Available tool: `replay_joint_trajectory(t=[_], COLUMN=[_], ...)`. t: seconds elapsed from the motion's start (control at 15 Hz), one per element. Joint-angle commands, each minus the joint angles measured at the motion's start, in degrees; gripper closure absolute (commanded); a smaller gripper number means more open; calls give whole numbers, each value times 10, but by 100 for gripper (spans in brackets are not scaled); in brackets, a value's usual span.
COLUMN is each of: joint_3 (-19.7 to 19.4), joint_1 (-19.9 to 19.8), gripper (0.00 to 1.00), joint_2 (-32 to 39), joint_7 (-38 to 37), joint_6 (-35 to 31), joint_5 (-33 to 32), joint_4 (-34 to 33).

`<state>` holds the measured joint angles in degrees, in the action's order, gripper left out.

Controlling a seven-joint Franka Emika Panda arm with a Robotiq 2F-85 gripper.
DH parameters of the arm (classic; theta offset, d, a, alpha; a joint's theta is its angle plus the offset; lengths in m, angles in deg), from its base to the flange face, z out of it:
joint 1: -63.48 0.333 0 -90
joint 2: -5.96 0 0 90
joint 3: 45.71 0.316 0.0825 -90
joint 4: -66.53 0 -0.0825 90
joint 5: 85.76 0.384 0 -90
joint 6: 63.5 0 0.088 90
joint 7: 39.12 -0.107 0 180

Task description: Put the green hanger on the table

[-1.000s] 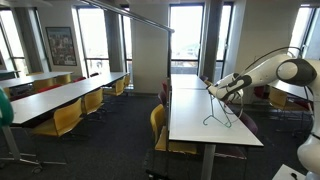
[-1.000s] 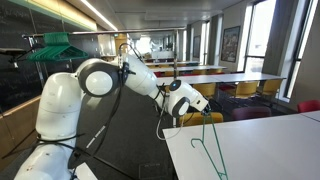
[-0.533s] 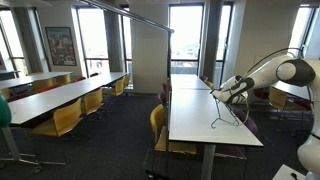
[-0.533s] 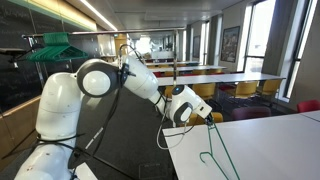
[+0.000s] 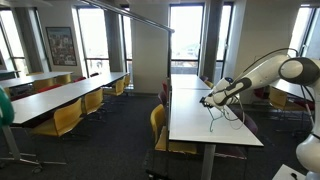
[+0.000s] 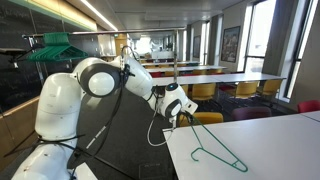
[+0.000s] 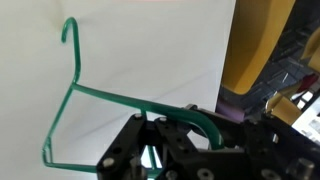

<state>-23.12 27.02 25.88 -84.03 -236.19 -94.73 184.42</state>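
Observation:
Next, my gripper brings the green hanger's held corner [image 7: 198,121] down over the table top [image 6: 205,168] before it opens, because that corner is at the table's edge by a yellow chair.
The green hanger [image 5: 222,116] lies low across the white table [image 5: 195,125], near its end edge. In an exterior view the green hanger [image 6: 220,150] lies tilted over the table [image 6: 285,140], one corner at my gripper [image 6: 178,118]. In the wrist view the hanger [image 7: 75,95] stretches over the table top [image 7: 150,50], hook at the far left, its bent corner running between my gripper's fingers [image 7: 195,135]. The gripper [image 5: 208,101] sits at the table's edge, shut on that corner.
A yellow chair [image 6: 208,117] stands just past the table edge under the gripper and also shows in the wrist view [image 7: 255,45]. Another yellow chair [image 5: 158,122] stands at the table's side. Long tables with yellow chairs [image 5: 60,95] fill the room. More green hangers [image 6: 55,45] hang on a rack behind the arm.
The gripper has moved down and toward the table edge. The hanger, which hung upright from it above the table, now lies tilted down onto the table top.

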Motion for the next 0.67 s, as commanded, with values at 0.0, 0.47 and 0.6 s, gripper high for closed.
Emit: replay_joint_trajectory(t=[0.0, 0.47, 0.6], joint_3=[60, -73, -144], joint_1=[-41, 79, 134], gripper=[100, 100, 100], joint_2=[-32, -65, -74], joint_7=[72, 252, 300], joint_6=[87, 134, 117], joint_5=[16, 145, 145], joint_4=[22, 13, 20])
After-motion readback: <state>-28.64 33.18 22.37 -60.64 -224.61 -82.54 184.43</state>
